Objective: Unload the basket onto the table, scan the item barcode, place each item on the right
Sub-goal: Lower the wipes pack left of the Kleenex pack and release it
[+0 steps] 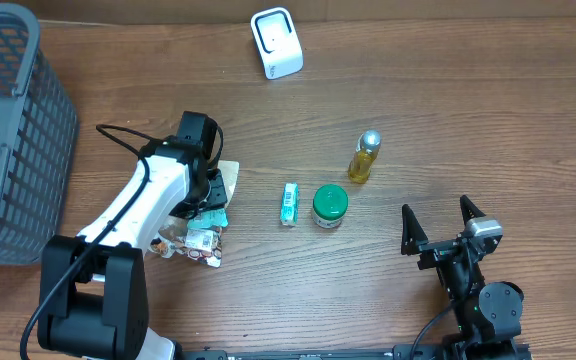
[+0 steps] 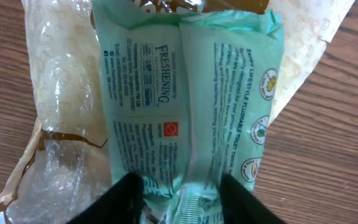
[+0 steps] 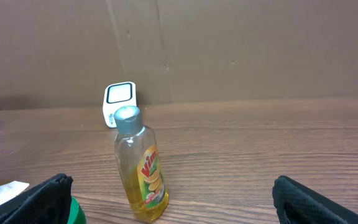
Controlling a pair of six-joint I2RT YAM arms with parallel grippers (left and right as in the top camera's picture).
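Observation:
The mint-green wipes pack [image 1: 212, 218] is lying on top of the clear packet. Next, my left gripper moves the wipes pack out of the way, then goes to the clear packet's labelled end [image 1: 201, 241] first.
My left gripper [image 1: 208, 205] is down on a pile of packets at the table's left. In the left wrist view its black fingers [image 2: 126, 199] pinch the near end of a mint-green wipes pack [image 2: 185, 93], printed side up, so the left gripper [image 2: 182, 199] is shut on it. I cannot make out a barcode on the pack. The white scanner [image 1: 276, 42] stands at the far edge of the table, well away from the pack. My right gripper [image 1: 446, 225] rests open near the front right, with nothing between its fingers.
A grey basket [image 1: 8, 130] fills the far left. Cream and clear packets [image 2: 61, 93] lie under the wipes pack. In the middle stand a yellow liquid bottle [image 1: 365, 158], a green-lidded jar [image 1: 330, 205] and a small teal Kleenex pack [image 1: 289, 203].

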